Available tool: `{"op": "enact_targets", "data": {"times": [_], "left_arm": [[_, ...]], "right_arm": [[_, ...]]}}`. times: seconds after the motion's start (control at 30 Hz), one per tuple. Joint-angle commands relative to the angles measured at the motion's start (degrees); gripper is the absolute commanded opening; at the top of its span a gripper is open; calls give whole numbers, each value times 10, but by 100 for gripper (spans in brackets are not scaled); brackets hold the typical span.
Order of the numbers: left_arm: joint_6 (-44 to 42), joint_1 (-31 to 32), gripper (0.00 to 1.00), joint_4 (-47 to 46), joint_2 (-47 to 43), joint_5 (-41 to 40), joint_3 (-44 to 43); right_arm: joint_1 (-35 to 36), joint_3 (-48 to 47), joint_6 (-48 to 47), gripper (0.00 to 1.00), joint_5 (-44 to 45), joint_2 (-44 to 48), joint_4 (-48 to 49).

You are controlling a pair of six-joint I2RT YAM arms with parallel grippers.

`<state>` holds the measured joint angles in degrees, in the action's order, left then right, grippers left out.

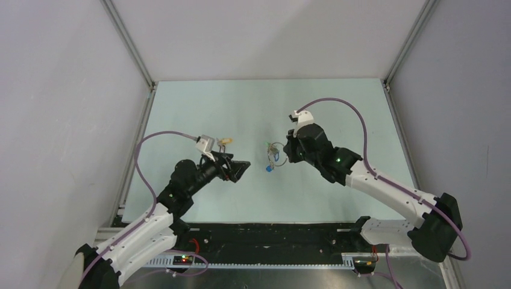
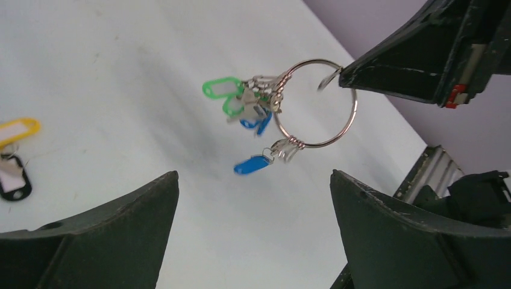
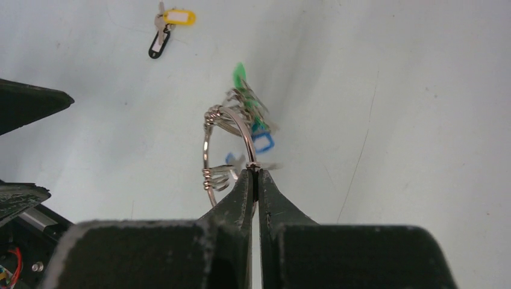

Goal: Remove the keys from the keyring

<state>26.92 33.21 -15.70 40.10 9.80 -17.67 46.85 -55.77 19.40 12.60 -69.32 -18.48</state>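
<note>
The robot's right gripper is covering the keyring's hooked end (image 2: 328, 79), so the left gripper should hold the keyring (image 2: 278, 90) next to the green keys while the right gripper takes a new grip.
My right gripper (image 3: 255, 171) is shut on the keyring (image 3: 206, 150), a thin silver wire ring, and holds it above the table. The ring also shows in the left wrist view (image 2: 352, 108) and the top view (image 1: 276, 146). Several silver keys with green tags (image 2: 220, 88) and blue tags (image 2: 252, 164) hang from small loops on the ring. They show blurred in the right wrist view (image 3: 260, 141). My left gripper (image 2: 253, 180) is open and empty, to the left of the ring and a little short of it. In the top view it (image 1: 244, 165) faces the right gripper (image 1: 287, 150).
A yellow tag with a black tagged piece (image 3: 164, 27) lies on the table to the far left, also in the left wrist view (image 2: 15, 153) and the top view (image 1: 226, 141). Grey walls stand round the pale table (image 1: 337, 108).
</note>
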Motion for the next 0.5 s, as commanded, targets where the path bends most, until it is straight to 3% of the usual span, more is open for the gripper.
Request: {"op": "enact_targets", "data": {"times": [0.0, 0.13, 0.47], "left_arm": [[-4, 4, 97, -102, 21, 47, -4], [-13, 16, 94, -188, 70, 94, -5], [-58, 35, 96, -261, 202, 84, -64]], "right_arm": [[-4, -8, -26, 0, -20, 41, 14], [-4, -8, -39, 0, -34, 60, 18], [-1, -8, -48, 0, -75, 89, 26]]}}
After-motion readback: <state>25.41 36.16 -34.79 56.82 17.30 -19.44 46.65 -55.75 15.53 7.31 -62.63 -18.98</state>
